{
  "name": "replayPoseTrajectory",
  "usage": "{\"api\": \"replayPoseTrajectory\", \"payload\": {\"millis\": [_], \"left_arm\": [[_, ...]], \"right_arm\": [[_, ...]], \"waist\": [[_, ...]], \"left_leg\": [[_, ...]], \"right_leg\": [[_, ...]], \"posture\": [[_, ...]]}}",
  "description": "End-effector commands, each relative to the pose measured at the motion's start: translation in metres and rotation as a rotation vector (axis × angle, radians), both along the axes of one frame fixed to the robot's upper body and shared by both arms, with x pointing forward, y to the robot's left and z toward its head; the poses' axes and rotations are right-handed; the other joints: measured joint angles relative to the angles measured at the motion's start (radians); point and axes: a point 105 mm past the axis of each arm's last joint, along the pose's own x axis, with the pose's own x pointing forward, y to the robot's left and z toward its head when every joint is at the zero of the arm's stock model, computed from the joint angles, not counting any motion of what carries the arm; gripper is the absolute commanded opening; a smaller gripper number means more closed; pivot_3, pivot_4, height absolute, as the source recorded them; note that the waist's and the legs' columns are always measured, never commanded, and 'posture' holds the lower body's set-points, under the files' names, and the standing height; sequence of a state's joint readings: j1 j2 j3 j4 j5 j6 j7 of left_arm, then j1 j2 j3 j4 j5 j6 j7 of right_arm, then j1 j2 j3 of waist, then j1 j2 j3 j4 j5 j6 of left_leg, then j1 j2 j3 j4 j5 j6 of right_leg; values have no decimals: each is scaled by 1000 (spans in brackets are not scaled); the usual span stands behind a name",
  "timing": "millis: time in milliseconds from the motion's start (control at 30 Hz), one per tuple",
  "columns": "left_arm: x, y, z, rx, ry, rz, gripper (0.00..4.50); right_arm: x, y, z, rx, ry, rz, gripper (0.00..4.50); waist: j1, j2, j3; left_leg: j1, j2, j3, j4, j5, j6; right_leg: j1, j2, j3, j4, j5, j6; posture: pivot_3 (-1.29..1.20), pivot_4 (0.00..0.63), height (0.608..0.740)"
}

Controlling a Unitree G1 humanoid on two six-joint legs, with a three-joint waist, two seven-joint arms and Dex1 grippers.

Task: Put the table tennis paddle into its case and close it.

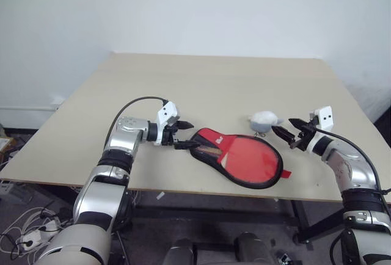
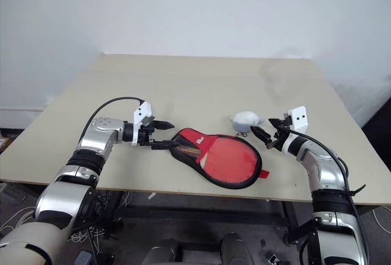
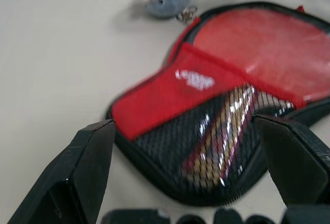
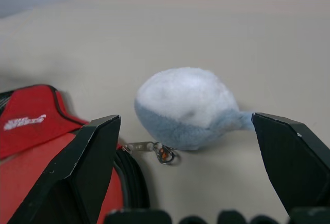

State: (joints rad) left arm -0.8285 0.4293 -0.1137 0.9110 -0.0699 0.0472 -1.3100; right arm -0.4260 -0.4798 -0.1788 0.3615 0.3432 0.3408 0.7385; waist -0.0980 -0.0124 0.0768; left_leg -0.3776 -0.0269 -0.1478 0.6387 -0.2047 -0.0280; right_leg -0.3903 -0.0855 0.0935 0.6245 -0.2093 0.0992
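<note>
Next, I push down the case's red side (image 1: pixel 235 151) with my left gripper before my right gripper pulls the plush toy, because the plush toy is clipped to the loose case's zipper (image 1: pixel 259 135).
The black case (image 1: pixel 215 166) lies on the table near its front edge, narrow end toward my left gripper. The table tennis paddle sits inside it: its red face (image 1: pixel 253 158) shows through the clear panel, and its striped handle (image 3: pixel 221 146) shows under black mesh. A red flap (image 3: pixel 170 92) with a white logo is folded across the narrow end. My left gripper (image 1: pixel 185 135) is open just off that narrow end, with nothing between its fingers. My right gripper (image 1: pixel 287 133) is open and empty to the right of the case, pointing at a plush toy.
A small white and grey plush toy (image 4: pixel 185 108) with a metal key clip (image 4: pixel 162 152) lies just behind the case's wide end. A small red tab (image 1: pixel 286 174) sticks out at the case's front right. The table (image 1: pixel 214 82) stretches back to a white wall.
</note>
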Motion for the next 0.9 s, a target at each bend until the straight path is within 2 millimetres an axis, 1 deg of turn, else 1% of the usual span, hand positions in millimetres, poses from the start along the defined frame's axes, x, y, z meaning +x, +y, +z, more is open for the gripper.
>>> {"api": "replayPoseTrajectory", "payload": {"millis": [33, 100, 300, 533, 733, 833, 900], "left_arm": [[4, -3, 13, -19, -46, -3, 4500], [4, -9, 16, -36, -53, -9, 4500], [5, -36, 25, -57, -101, -50, 4500], [3, -58, 26, -28, -97, -120, 4500], [3, -78, 20, 40, -109, -179, 4500], [4, -91, 24, 21, -89, -188, 3947], [3, -98, 25, 22, -83, -213, 3457]], "right_arm": [[7, 0, 25, 34, -79, -40, 4412], [7, 2, 27, 47, -78, -47, 4412], [10, 10, 28, 51, -72, -58, 4412], [8, 15, 25, 35, -75, -49, 4412], [7, 18, 24, 38, -76, -54, 4412], [6, 18, 23, 38, -75, -62, 4475], [5, 17, 22, 40, -75, -66, 4475]], "waist": [[1, 0, 0], [1, 0, 0], [4, 0, 0], [2, 0, 0], [4, 0, 0], [5, 0, 0], [5, 0, 0]], "left_leg": [[0, 0, 0, 0, 0, 0], [0, 0, 0, 0, 0, 0], [0, 0, 0, 0, 0, 0], [0, 0, 0, -1, 0, 0], [0, 0, 0, 0, 0, 0], [0, 0, 0, -1, 0, 0], [-1, 0, 0, -1, 0, 0]], "right_leg": [[0, 0, 0, 0, 0, 0], [0, 0, 0, 0, 0, 0], [0, 0, 0, 0, 0, 0], [0, 0, 0, 0, 0, 0], [0, 0, 0, -1, 0, 0], [0, 0, 0, -1, 0, 0], [0, 0, 0, -1, 0, 0]], "posture": [[0, 0, 740], [0, 0, 740], [0, 0, 740], [0, 0, 740], [0, 0, 740], [0, 0, 740], [0, 0, 740]]}}
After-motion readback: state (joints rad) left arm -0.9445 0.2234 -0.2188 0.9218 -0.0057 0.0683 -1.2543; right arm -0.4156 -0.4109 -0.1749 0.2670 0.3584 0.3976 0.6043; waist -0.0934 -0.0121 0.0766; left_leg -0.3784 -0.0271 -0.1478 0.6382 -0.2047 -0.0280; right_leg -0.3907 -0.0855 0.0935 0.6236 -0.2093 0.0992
